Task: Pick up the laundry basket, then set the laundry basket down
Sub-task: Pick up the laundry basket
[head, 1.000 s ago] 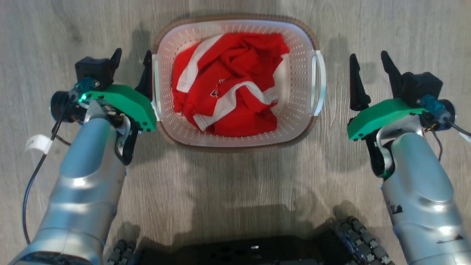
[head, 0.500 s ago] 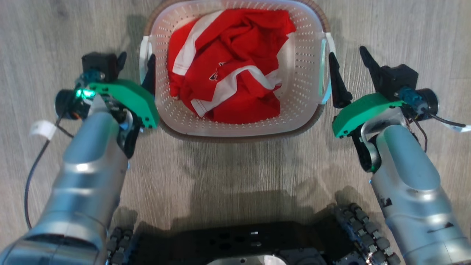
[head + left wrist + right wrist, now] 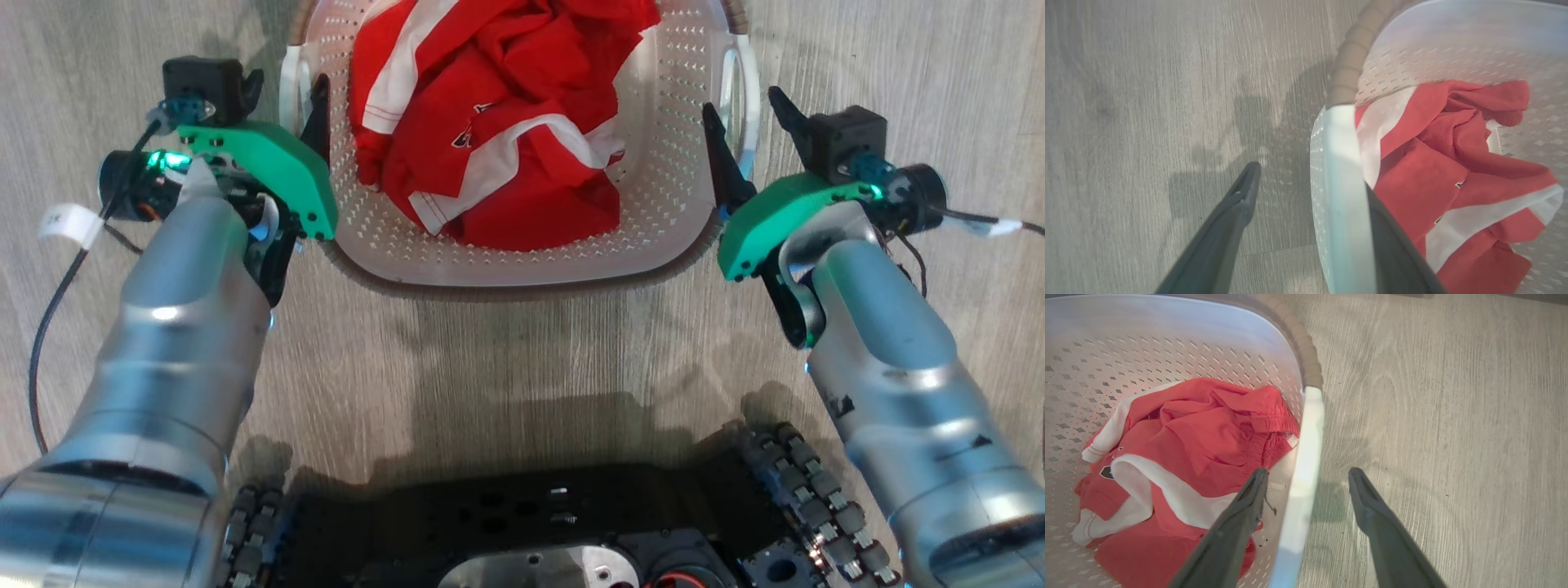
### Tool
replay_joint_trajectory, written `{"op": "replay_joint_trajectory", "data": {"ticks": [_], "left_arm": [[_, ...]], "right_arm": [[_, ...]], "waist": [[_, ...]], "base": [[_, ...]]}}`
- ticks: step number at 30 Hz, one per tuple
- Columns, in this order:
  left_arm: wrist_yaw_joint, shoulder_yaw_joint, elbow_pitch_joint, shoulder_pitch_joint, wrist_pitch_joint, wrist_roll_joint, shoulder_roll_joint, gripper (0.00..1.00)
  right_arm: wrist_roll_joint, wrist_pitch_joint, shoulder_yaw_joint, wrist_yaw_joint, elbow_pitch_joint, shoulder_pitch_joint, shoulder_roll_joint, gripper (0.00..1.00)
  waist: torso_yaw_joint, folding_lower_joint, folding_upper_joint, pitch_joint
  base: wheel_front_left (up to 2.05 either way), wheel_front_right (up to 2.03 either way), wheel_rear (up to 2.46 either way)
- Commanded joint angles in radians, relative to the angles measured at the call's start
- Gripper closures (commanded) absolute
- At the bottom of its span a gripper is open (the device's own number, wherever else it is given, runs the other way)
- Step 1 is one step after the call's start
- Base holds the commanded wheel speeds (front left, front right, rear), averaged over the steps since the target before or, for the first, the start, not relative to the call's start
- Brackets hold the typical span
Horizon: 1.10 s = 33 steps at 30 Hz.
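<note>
My gripper will carry the laundry basket, and the red and white garment (image 3: 495, 137) will keep its folds, because it sits well below the brown rim (image 3: 514, 291).
The laundry basket (image 3: 653, 212), white and perforated with a brown rim, stands on the grey wood floor at the top centre of the head view. A crumpled red and white garment (image 3: 506, 122) lies in it. My left gripper (image 3: 290, 77) is open, one finger outside and one inside the left handle (image 3: 1339, 196). My right gripper (image 3: 739, 98) is open too, its fingers either side of the right handle (image 3: 1306, 457). In the left wrist view my left gripper (image 3: 1310, 183) has its inner finger partly hidden behind the handle. In the right wrist view my right gripper (image 3: 1307, 473) straddles the handle, not closed on it.
My black wheeled base (image 3: 555, 531) fills the bottom of the head view, close to the basket's near side. Bare wood floor (image 3: 522, 367) lies around the basket. A cable with a white tag (image 3: 69, 224) hangs by my left wrist.
The head camera has dipped, so the basket sits higher and larger in the picture. My right gripper has moved in from beside the basket to straddle its handle; the left has also moved in, from just outside its handle to straddle it.
</note>
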<state>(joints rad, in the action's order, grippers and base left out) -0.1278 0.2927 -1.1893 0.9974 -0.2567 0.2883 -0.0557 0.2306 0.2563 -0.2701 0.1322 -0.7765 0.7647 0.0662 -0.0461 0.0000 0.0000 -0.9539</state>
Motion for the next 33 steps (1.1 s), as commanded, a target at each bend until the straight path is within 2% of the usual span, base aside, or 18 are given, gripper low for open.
{"op": "replay_joint_trajectory", "data": {"ticks": [1,6,7,8,9,24,33], "left_arm": [[-0.002,-0.004,-0.007,-0.009,-0.005,0.019,-0.022,0.0],[-0.003,0.04,-0.03,0.018,-0.005,0.057,-0.017,0.0],[-0.003,0.05,-0.033,0.023,-0.005,0.065,-0.016,0.56],[-0.003,0.059,-0.036,0.026,-0.002,0.076,-0.015,1.0],[-0.003,0.07,-0.035,0.027,0.005,0.092,-0.013,1.0],[-0.003,0.187,-0.038,0.024,0.051,0.28,-0.019,1.0],[-0.003,0.228,-0.007,-0.01,0.208,0.435,-0.008,1.0]], "right_arm": [[0.01,0.006,-0.029,-0.002,0.001,-0.022,-0.016,0.0],[0.034,0.006,-0.069,-0.002,-0.05,0.011,-0.016,0.0],[0.041,0.006,-0.076,-0.002,-0.059,0.015,-0.016,0.36],[0.044,0.006,-0.084,-0.002,-0.069,0.021,-0.016,0.53],[0.054,0.006,-0.09,-0.002,-0.078,0.025,-0.016,1.0],[0.1,0.006,-0.108,-0.002,-0.162,0.046,-0.016,1.0],[0.213,-0.02,-0.221,-0.002,-0.245,0.056,-0.016,1.0]], "waist": [[-0.001,0.0,0.0,-0.006],[0.003,0.0,0.0,-0.019],[0.005,0.0,0.0,-0.021],[0.006,0.0,0.0,-0.022],[0.007,0.0,0.0,-0.023],[0.028,0.0,0.0,0.029],[0.037,0.0,0.0,0.14]], "base": [[0.0,0.0,0.0],[0.0,0.0,0.0],[0.0,0.0,0.0],[0.0,0.0,0.0],[0.0,0.0,0.0],[0.0,0.0,0.0],[0.0,0.0,0.0]]}}
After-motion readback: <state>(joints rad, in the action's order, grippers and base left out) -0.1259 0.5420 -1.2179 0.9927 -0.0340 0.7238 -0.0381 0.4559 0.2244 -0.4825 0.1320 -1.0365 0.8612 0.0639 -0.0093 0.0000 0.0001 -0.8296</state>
